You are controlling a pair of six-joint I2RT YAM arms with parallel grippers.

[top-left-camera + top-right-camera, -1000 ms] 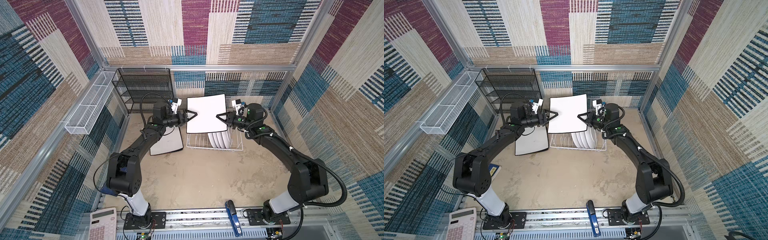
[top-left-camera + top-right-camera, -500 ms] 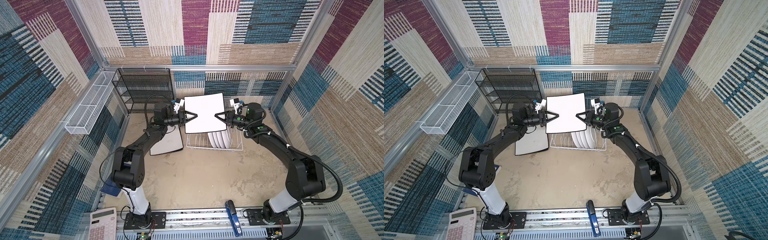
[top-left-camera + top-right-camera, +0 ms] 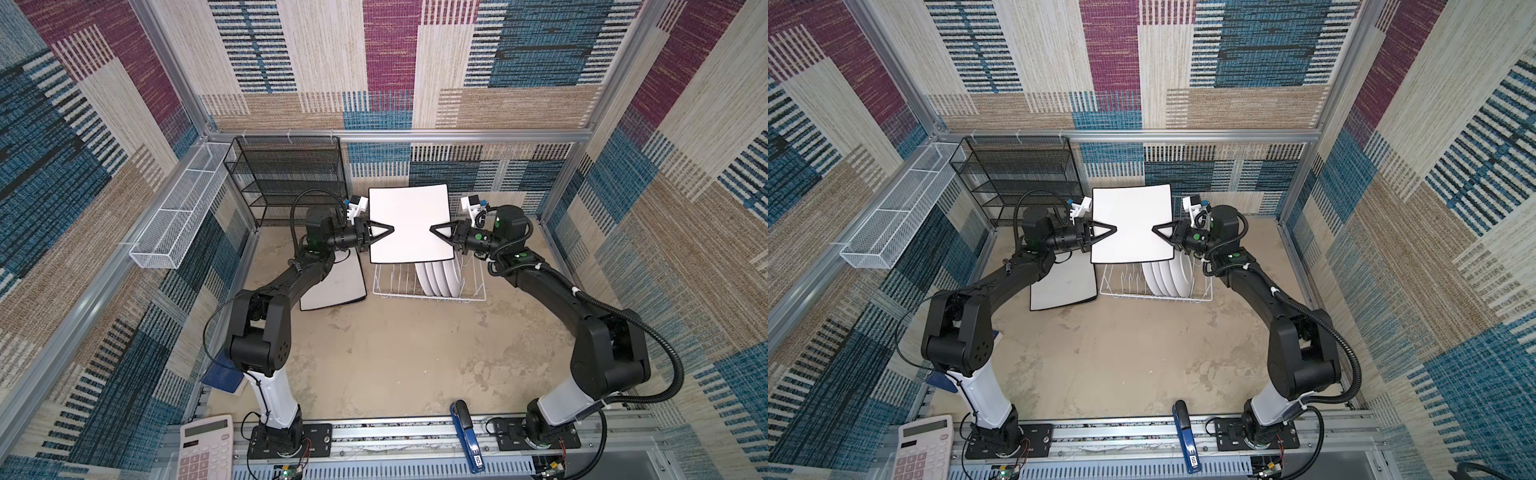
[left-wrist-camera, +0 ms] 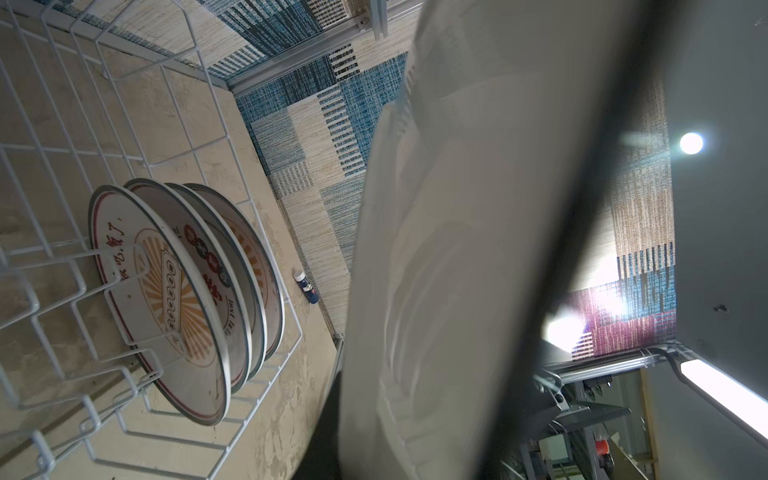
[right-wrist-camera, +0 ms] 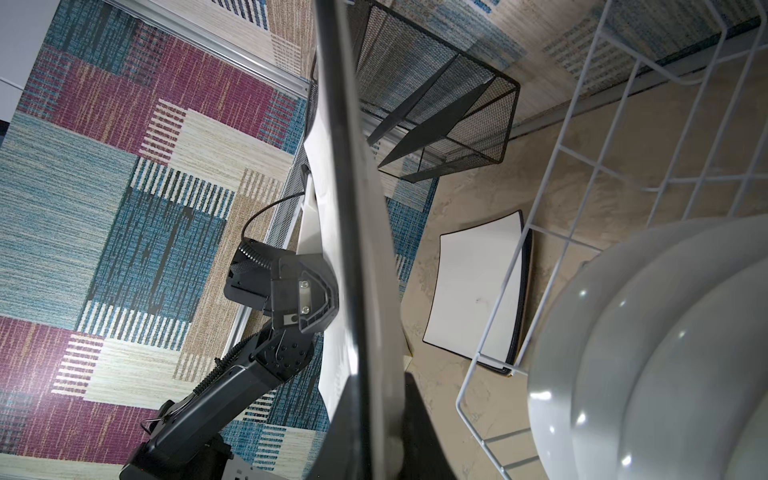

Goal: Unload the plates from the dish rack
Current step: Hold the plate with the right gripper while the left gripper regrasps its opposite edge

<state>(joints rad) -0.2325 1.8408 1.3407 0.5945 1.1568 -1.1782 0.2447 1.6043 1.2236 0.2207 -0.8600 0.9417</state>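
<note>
The square plate (image 3: pixel 411 224) is held by both grippers, and the stack (image 3: pixel 336 283) is next to my left gripper. Next, my right gripper lets go before my left gripper puts the plate down there.
A large square white plate (image 3: pixel 409 224) (image 3: pixel 1133 224) with a black edge hangs above the dish rack (image 3: pixel 386 293) (image 3: pixel 1113 293), held from both sides. My left gripper (image 3: pixel 388 230) (image 3: pixel 1112 230) is shut on its left edge, and my right gripper (image 3: pixel 434 230) (image 3: pixel 1156 230) is shut on its right edge. Several round plates (image 3: pixel 438 274) (image 4: pixel 166 282) stand upright in the right end of the rack, printed faces towards the left. A stack of square plates (image 3: pixel 332 286) (image 5: pixel 478 291) lies flat on the table left of the rack. The held plate (image 4: pixel 457 249) (image 5: pixel 353 249) fills both wrist views edge-on.
A black mesh shelf (image 3: pixel 291 178) stands at the back left, and a long white mesh basket (image 3: pixel 178 216) hangs on the left wall. A small blue bottle (image 4: pixel 306 286) lies by the right wall. A calculator (image 3: pixel 205 446) and a blue stapler (image 3: pixel 467 436) sit at the front rail.
My left gripper has closed its jaws on the square plate's left edge. The plate and my right gripper have barely moved.
</note>
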